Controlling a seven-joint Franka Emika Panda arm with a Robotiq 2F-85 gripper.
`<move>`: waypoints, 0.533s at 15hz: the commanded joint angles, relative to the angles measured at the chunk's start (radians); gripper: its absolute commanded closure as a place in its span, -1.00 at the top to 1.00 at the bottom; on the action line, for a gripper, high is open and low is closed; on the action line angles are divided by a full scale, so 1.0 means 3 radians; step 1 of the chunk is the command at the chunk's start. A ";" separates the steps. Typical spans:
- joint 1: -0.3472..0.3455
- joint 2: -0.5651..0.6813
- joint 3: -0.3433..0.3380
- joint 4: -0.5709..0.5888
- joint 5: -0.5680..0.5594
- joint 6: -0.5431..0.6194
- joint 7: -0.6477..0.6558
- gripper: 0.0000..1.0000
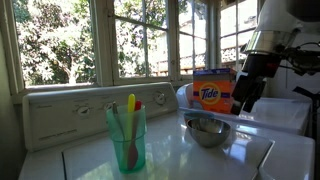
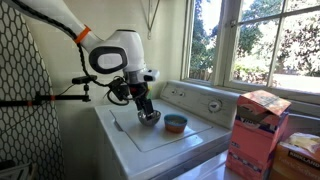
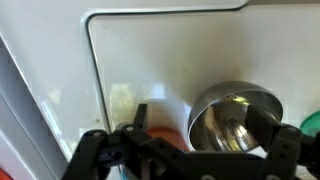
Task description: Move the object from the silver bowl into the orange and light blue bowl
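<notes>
The silver bowl's rim (image 3: 194,121) is between my gripper's open fingers, with one over the bowl's inside (image 3: 230,120) and one outside. I should keep going down until they can close on the bowl's rim.
The silver bowl (image 1: 207,130) (image 2: 149,118) (image 3: 236,122) stands on the white washer top. In the wrist view it shines with reflections, and I cannot make out what lies in it. The orange and light blue bowl (image 2: 175,123) stands close beside it. In the wrist view only a strip of this bowl's orange (image 3: 163,134) shows behind the gripper body. My gripper (image 1: 241,103) (image 2: 145,107) (image 3: 200,122) hangs just above the silver bowl. It is open, with its two fingers wide apart, one outside the rim of that bowl and one over its inside.
An orange Tide box (image 1: 213,92) (image 2: 255,128) stands beyond the bowls. A teal translucent cup with utensils (image 1: 127,135) stands on the same washer top. The washer's control panel (image 2: 205,103) and the windows are behind. The raised lid seam (image 3: 95,70) runs across the washer top.
</notes>
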 commanded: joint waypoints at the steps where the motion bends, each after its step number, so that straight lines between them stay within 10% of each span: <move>1: 0.0061 0.0297 -0.0063 0.0171 0.0429 0.0095 -0.0182 1.00; 6: -0.0015 0.0590 0.0041 0.0386 0.0557 0.0031 -0.0128 1.00; 8: -0.0034 0.0692 0.0095 0.0454 0.0502 0.0032 -0.0094 0.48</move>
